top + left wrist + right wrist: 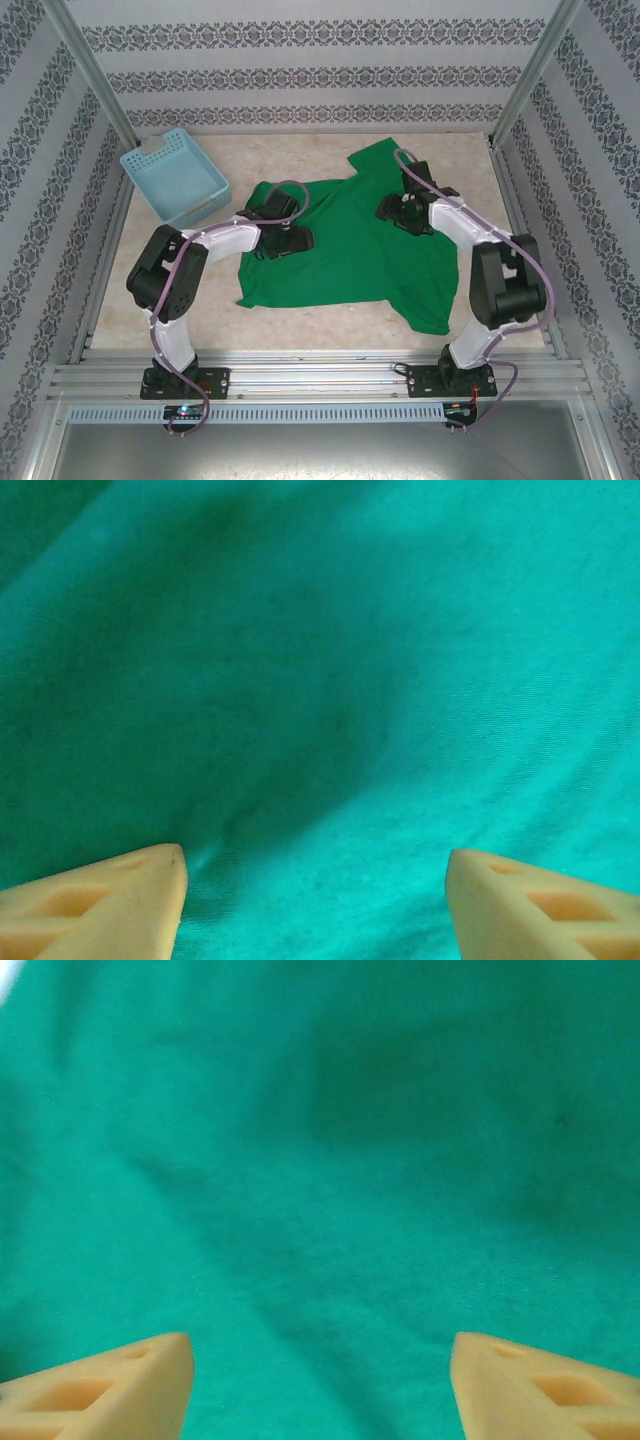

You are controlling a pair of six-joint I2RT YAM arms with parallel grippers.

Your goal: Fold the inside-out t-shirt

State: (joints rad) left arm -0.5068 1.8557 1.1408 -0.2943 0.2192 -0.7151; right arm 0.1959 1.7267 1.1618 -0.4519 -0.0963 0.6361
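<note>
The t-shirt's far edge (pixel 318 193) is creased while my left gripper is above flat cloth, so next I reach outward and pull the corner (pixel 259 191) closest to the basket toward my base.
The inside-out t-shirt (pixel 350 250), plain bright green, lies spread on the table, one sleeve toward the back and another corner toward the front right. My left gripper (pixel 285 243) hangs over the shirt's left part, open, with nothing between its tan fingers (pixel 120 900); green cloth (pixel 320 680) lies flat just beneath. My right gripper (pixel 403 218) is over the shirt's upper right part, open as well, its fingertips (pixel 530 1385) wide apart above smooth cloth (pixel 320 1190). Neither holds any fabric.
A light blue lattice basket (pixel 173 176) stands at the back left of the table, close to the left arm's elbow. Patterned walls and metal posts enclose the table on three sides. Bare tabletop (pixel 300 325) shows in front of the shirt.
</note>
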